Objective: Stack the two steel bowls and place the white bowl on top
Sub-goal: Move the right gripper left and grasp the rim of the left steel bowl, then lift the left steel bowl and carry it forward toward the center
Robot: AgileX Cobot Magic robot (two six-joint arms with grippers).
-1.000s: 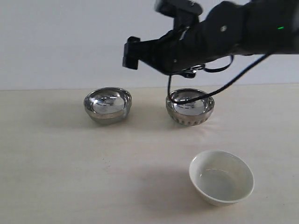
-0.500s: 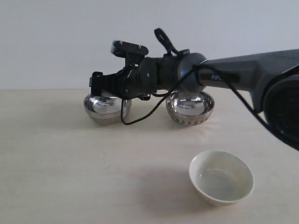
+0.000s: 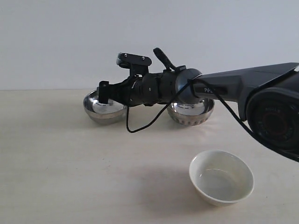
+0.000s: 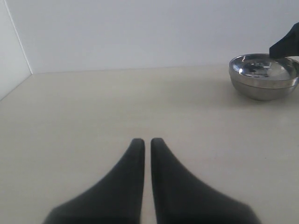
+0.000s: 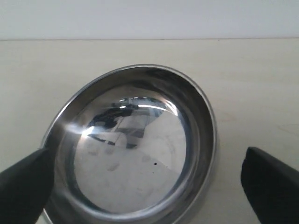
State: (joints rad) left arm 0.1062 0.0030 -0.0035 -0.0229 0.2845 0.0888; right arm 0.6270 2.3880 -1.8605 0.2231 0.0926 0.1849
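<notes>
The smooth steel bowl's rim (image 5: 212,133) nearest the ribbed bowl passes between the right gripper's open fingers, so the robot should lower the gripper until the fingers are on both sides of its side (image 3: 120,115) before it closes them.
A smooth steel bowl (image 3: 99,111) stands at the back left, and a ribbed steel bowl (image 3: 192,115) sits to its right. The white bowl (image 3: 222,178) rests alone at the front right. My right gripper (image 3: 103,91) reaches across from the right and hangs at the smooth bowl's rim. In the right wrist view this gripper (image 5: 147,156) is open, one finger on each side of the smooth steel bowl (image 5: 135,149), one fingertip at its rim and the other well clear. My left gripper (image 4: 145,141) is shut on nothing, high over bare table, with the smooth bowl (image 4: 264,79) far off.
The pale table (image 3: 70,163) runs back to a white wall. My right arm (image 3: 233,84) and its hanging black cable (image 3: 140,127) pass in front of the ribbed bowl.
My right arm has swung down and left, from above the ribbed bowl to the smooth bowl's rim. The bowls have not moved.
</notes>
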